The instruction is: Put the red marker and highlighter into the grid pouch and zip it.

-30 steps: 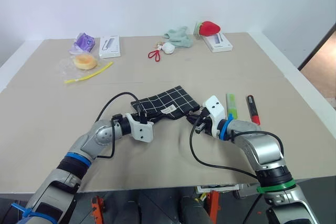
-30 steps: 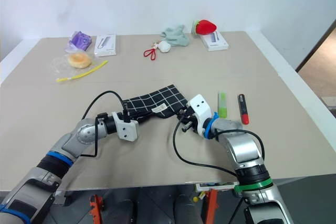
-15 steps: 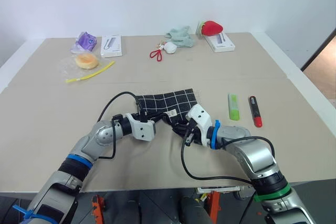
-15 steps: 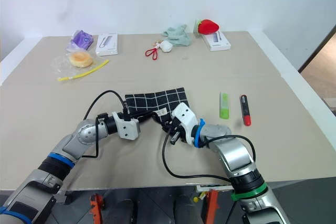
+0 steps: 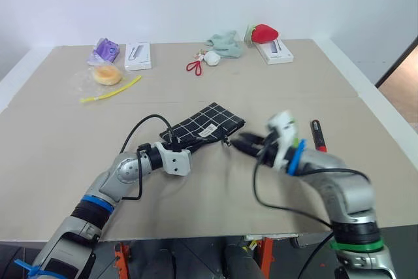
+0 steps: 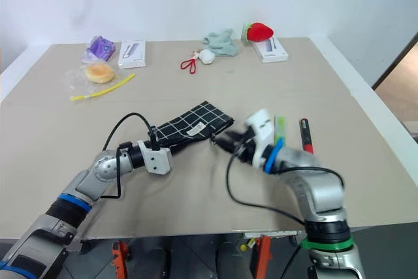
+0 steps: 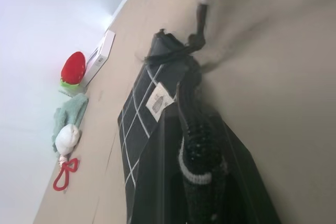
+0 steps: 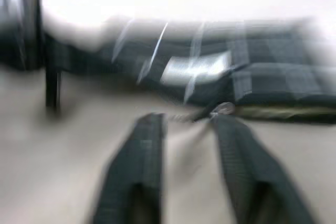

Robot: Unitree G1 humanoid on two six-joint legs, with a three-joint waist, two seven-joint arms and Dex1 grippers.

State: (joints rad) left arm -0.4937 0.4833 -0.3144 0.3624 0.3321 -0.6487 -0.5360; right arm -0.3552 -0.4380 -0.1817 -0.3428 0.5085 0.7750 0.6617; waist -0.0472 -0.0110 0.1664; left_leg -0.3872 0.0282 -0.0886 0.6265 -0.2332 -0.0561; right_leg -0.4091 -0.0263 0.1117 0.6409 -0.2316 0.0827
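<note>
The grid pouch's opening [image 8: 294, 113] will open wide around the light-green highlighter when I push it in, because beige lining [image 8: 262, 112] shows by the zipper pull.
The grid pouch [image 5: 204, 126] lies tilted in the middle of the table, its white label [image 8: 195, 67] facing up. My left gripper [image 5: 175, 143] is shut on the pouch's near left end. My right gripper [image 5: 238, 140] hovers just off the pouch's right end, fingers [image 8: 143, 145] apart with nothing between them. The zipper pull [image 8: 226, 109] dangles just beyond them. The light-green highlighter [image 6: 279, 127] and the red marker [image 6: 304, 132] lie side by side on the table behind my right hand, partly hidden by it.
Along the far edge sit a red strawberry plush [image 5: 262, 32], a white box [image 5: 275, 51], a green cloth [image 5: 222, 43] and a red loop [image 5: 192, 66]. At the far left are another white box [image 5: 137, 57], a purple item [image 5: 106, 50], a wrapped bun [image 5: 106, 75] and a yellow strip [image 5: 111, 89].
My right gripper has opened and lifted. The pouch now sits narrower and more tilted. My left gripper keeps its grip.
</note>
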